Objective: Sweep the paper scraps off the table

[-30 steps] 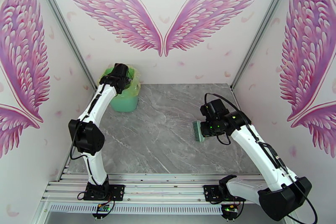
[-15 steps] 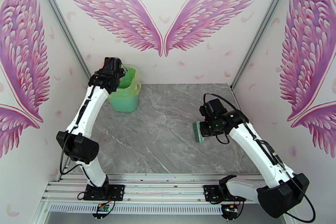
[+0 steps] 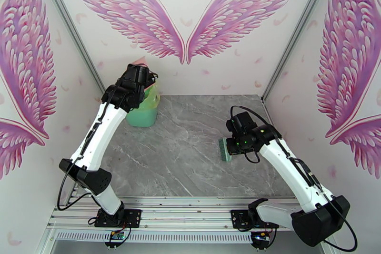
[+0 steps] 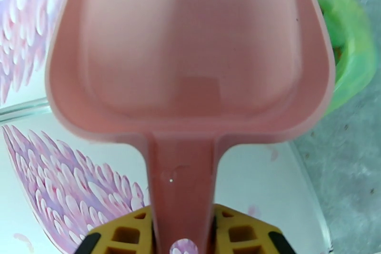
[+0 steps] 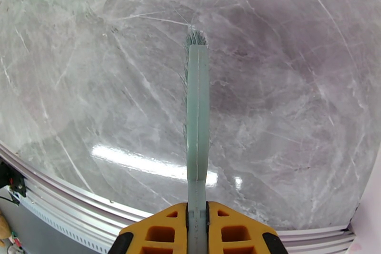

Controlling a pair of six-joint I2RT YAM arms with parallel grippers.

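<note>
The pink dustpan is empty and the marble between bin and brush is clear, so I keep moving my left gripper down there and let go once the dustpan lies flat.
My left gripper is shut on the handle of the pink dustpan, held high beside the green-lined bin at the table's back left corner. The pan's inside is bare pink. Its tip pokes up behind the left wrist. A small orange fleck shows inside the bin's mouth; other paper scraps are hidden. My right gripper is shut on the teal hand brush, whose bristles rest low over the grey marble table at the right of middle.
The bin's green bag rim lies just right of the dustpan. Silver rails edge the table's front, and winged pink walls close in the back and both sides. The left arm's elbow hangs over the table's left front corner.
The left arm has risen and swung its wrist toward the back wall above the bin, lifting the dustpan. The right arm and brush have stayed still.
</note>
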